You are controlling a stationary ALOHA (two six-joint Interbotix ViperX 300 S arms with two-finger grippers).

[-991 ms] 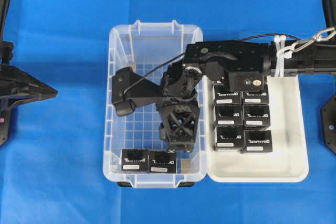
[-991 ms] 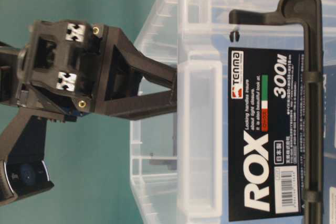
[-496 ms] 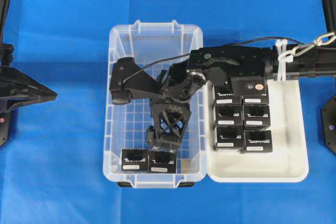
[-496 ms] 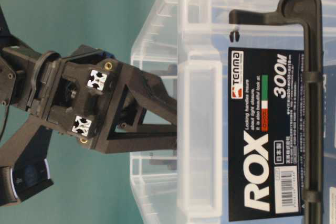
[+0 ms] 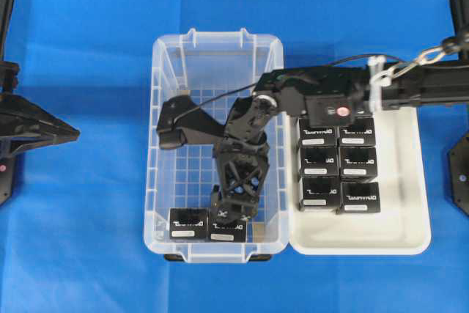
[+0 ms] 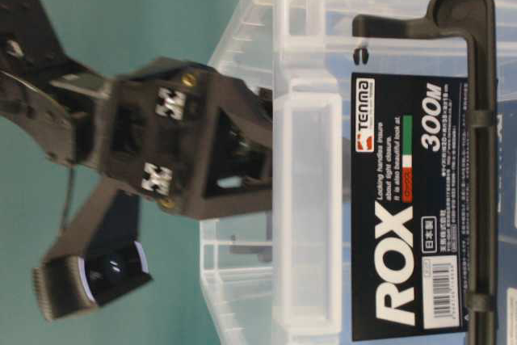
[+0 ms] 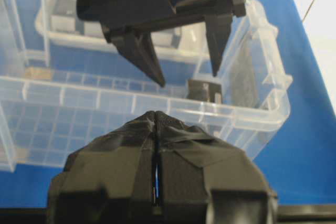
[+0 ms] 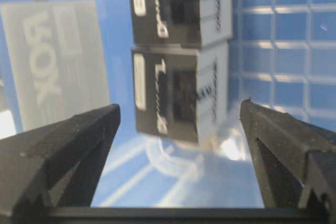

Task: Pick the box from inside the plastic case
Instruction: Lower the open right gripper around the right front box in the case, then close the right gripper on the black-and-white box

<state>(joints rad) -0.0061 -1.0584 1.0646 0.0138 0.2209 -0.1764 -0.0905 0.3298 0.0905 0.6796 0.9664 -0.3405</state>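
Note:
The black box [image 5: 228, 231] is separated from its neighbour by a straight seam [image 5: 209, 226]. So the box will come away by itself when I lift it, and its neighbour will stay behind.
The clear plastic case [image 5: 165, 144] holds two black boxes at its near end. The left box [image 5: 187, 223] lies uncovered. My right gripper [image 5: 233, 216] hangs open directly over the right box [image 5: 236, 234]. In the right wrist view this box [image 8: 178, 98] lies between and beyond the spread fingers, untouched, with the other box [image 8: 178, 6] behind it. My left gripper [image 7: 156, 121] is shut on nothing outside the case, at the far left [image 5: 73, 131]. From there it sees the right gripper [image 7: 187, 80] above a box [image 7: 205, 90].
A shallow white tray [image 5: 410, 232] touches the case's right side and holds several identical black boxes [image 5: 338, 170]. The right arm [image 5: 410, 86] reaches across above the tray's far end. Blue cloth [image 5: 88, 240] covers the table around both containers.
The right gripper has swung toward the near end of the case and lowered over the right box. Its jaws spread wider. The left arm has not moved.

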